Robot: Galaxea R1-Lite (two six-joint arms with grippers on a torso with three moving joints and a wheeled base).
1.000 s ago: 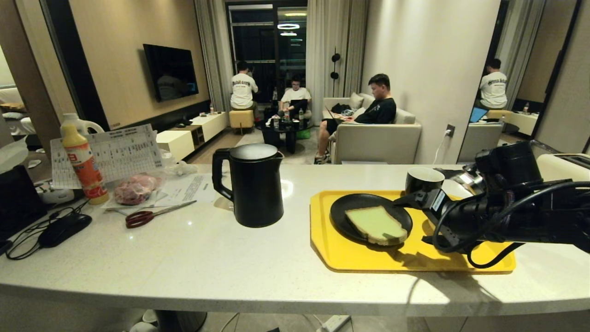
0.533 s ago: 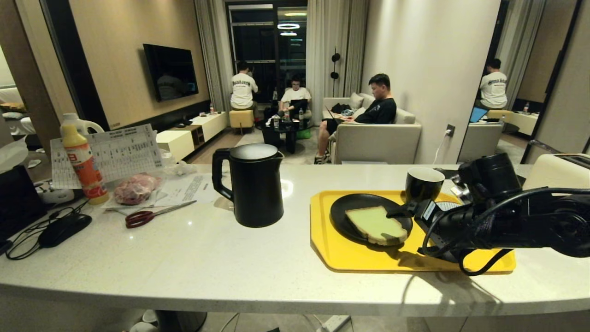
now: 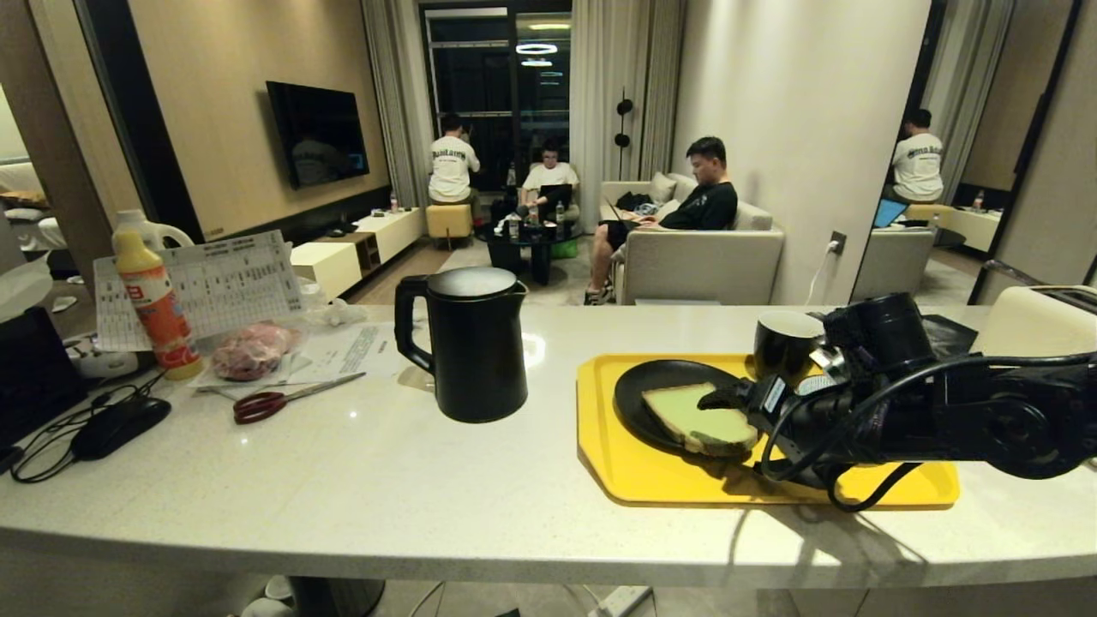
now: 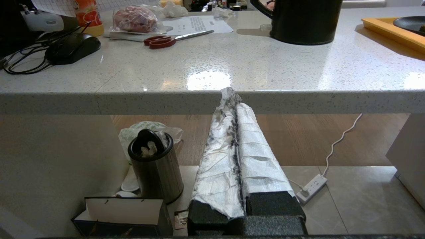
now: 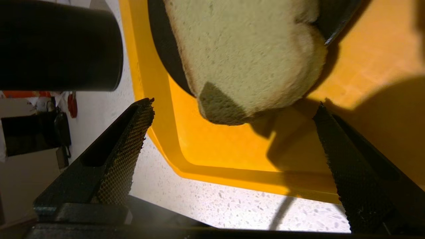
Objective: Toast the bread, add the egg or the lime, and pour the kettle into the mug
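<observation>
The bread's near corner [image 3: 728,444] sticks out past the black plate's rim, so the robot's right gripper keeps going in until its open fingers are on both sides of the crust [image 5: 285,103], and then closes.
The bread [image 3: 696,417], a pale green slice with tan crust, lies on a black plate [image 3: 638,398] on the yellow tray [image 3: 617,467]. My right gripper [image 3: 724,422] reaches in from the right, open, its fingers either side of the slice's near right corner without gripping it; in the right wrist view the bread [image 5: 245,49] sits just ahead of the right gripper [image 5: 234,105]. The black mug [image 3: 784,343] stands behind the arm. Left of the tray stands the kettle [image 3: 471,343]. My left gripper [image 4: 232,96] is shut, parked below the counter edge. The egg and lime are out of view.
A cream toaster [image 3: 1041,321] stands at the far right. Scissors [image 3: 283,398], an orange bottle [image 3: 154,300], bagged meat [image 3: 253,347] and a mouse [image 3: 120,424] crowd the counter's left. A bin [image 4: 154,166] stands under the counter. Several people sit in the room behind.
My right arm has moved left and down over the tray; the open gripper's upper finger now overlaps the bread's right edge. Nothing else has moved.
</observation>
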